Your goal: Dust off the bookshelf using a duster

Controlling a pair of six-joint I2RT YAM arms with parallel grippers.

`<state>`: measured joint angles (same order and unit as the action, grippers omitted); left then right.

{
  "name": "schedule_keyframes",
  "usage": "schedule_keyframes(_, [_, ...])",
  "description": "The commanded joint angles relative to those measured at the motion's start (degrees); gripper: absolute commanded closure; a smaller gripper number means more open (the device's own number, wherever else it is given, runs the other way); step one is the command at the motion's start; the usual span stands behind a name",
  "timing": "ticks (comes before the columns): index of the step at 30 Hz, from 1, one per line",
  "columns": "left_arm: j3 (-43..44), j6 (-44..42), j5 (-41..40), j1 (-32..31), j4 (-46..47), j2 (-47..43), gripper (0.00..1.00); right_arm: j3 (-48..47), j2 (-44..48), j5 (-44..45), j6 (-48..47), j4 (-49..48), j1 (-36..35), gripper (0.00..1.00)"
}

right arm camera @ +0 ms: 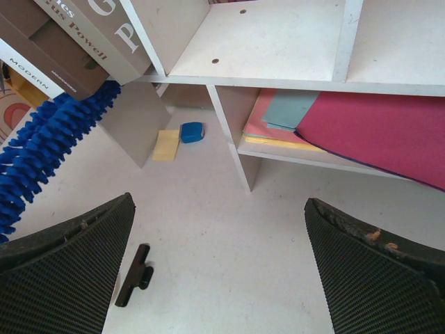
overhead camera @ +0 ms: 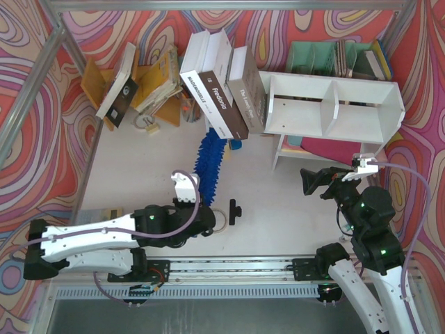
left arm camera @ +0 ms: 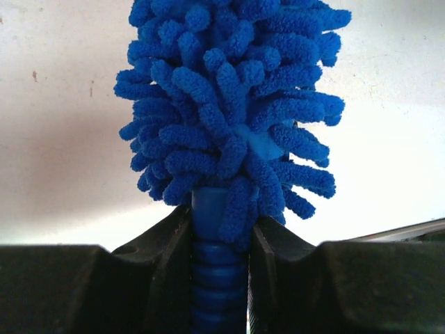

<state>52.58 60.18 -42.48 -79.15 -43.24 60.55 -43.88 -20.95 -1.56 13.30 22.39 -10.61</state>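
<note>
My left gripper needs to swing the duster's fluffy tip (overhead camera: 214, 134) around toward the shelf's white leg (overhead camera: 277, 153), because the tip is over at the inner side of the white panel under the leaning books.
The white bookshelf (overhead camera: 334, 104) stands at the back right on white legs, with two open compartments; its underside and one leg show in the right wrist view (right arm camera: 278, 49). The blue fluffy duster (overhead camera: 208, 163) is held above the table left of the shelf, its far end under leaning books. My left gripper (overhead camera: 201, 212) is shut on the duster's ribbed blue handle (left arm camera: 219, 264), the fluffy head (left arm camera: 229, 104) pointing away from it. My right gripper (overhead camera: 316, 182) is open and empty, just in front of the shelf and above the table (right arm camera: 219, 202). The duster also shows in the right wrist view (right arm camera: 49, 146).
Several large books (overhead camera: 222, 90) lean against the shelf's left side. A teal file organizer (overhead camera: 327, 59) stands behind the shelf, and a yellow-orange book rack (overhead camera: 149, 87) at the back left. A black T-shaped piece (overhead camera: 235, 211) and a ring (overhead camera: 219, 221) lie near my left gripper. Pink folders (right arm camera: 375, 129) lie under the shelf.
</note>
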Motion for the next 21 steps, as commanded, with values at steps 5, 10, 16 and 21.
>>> schedule_keyframes(5, [-3.87,4.56,-5.53,-0.04,-2.55,-5.02,1.0,-0.2,0.4,0.35,-0.34,-1.21,-0.4,0.01])
schedule_keyframes(10, [-1.71,-0.84,-0.9,-0.03,6.34,0.77,1.0,-0.21,0.47,0.33,-0.34,-1.23,-0.38,0.01])
schedule_keyframes(16, [5.49,-8.96,4.72,-0.04,14.03,11.75,1.0,-0.23,0.38,0.48,-0.44,-1.13,-0.39,0.01])
schedule_keyframes(21, [11.18,-13.07,9.71,-0.71,18.44,18.88,1.0,-0.2,0.64,0.53,-0.29,-1.05,-0.38,0.01])
